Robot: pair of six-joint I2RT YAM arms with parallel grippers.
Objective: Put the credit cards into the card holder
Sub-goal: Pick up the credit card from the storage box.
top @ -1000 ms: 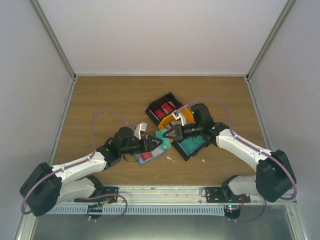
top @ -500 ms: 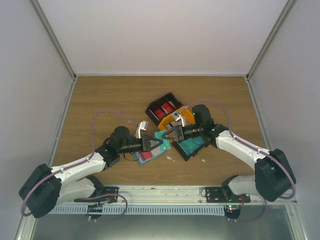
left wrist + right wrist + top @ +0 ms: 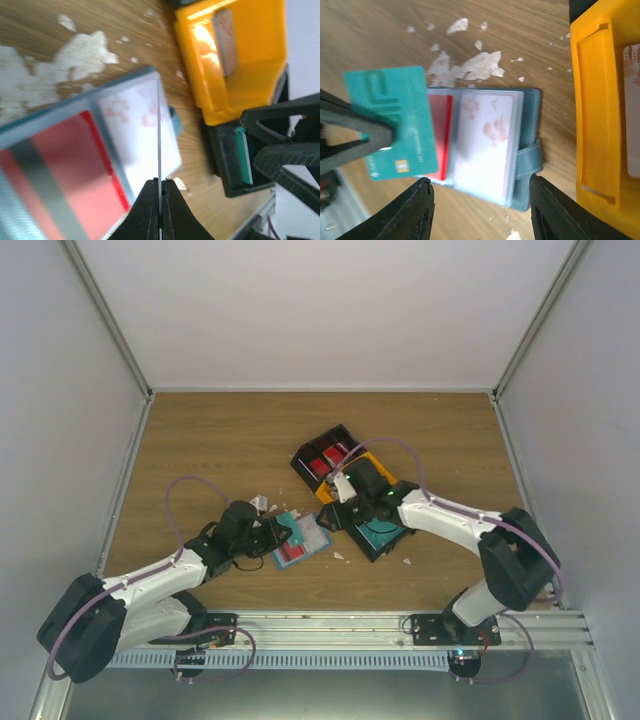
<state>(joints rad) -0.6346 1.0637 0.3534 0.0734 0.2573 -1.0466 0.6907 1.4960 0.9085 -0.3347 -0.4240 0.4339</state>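
I should first hold the card holder's strap edge (image 3: 530, 158) with my right gripper, because that edge is lying free. My left gripper should then lower the teal card next to the red card.
The card holder (image 3: 303, 543) lies open on the table, a red card (image 3: 441, 135) and a pinkish-white card (image 3: 485, 145) in its pockets. My left gripper (image 3: 160, 183) is shut on a teal credit card (image 3: 395, 117), held on edge just above the holder's left side; in the left wrist view that card (image 3: 159, 130) shows only as a thin line. My right gripper (image 3: 482, 200) is open, hovering over the holder's near right edge with nothing between its fingers. More red cards lie in a black tray (image 3: 325, 455).
A yellow bin (image 3: 600, 100) holding a pinkish-white card (image 3: 632, 110) stands right of the holder. A black tray (image 3: 388, 537) with a green-teal block sits under the right arm. White scraps (image 3: 470, 62) litter the wood beyond the holder.
The left gripper shut on the teal card and drew back left and down with it. The right gripper let go, opened partway and shifted left over the holder.
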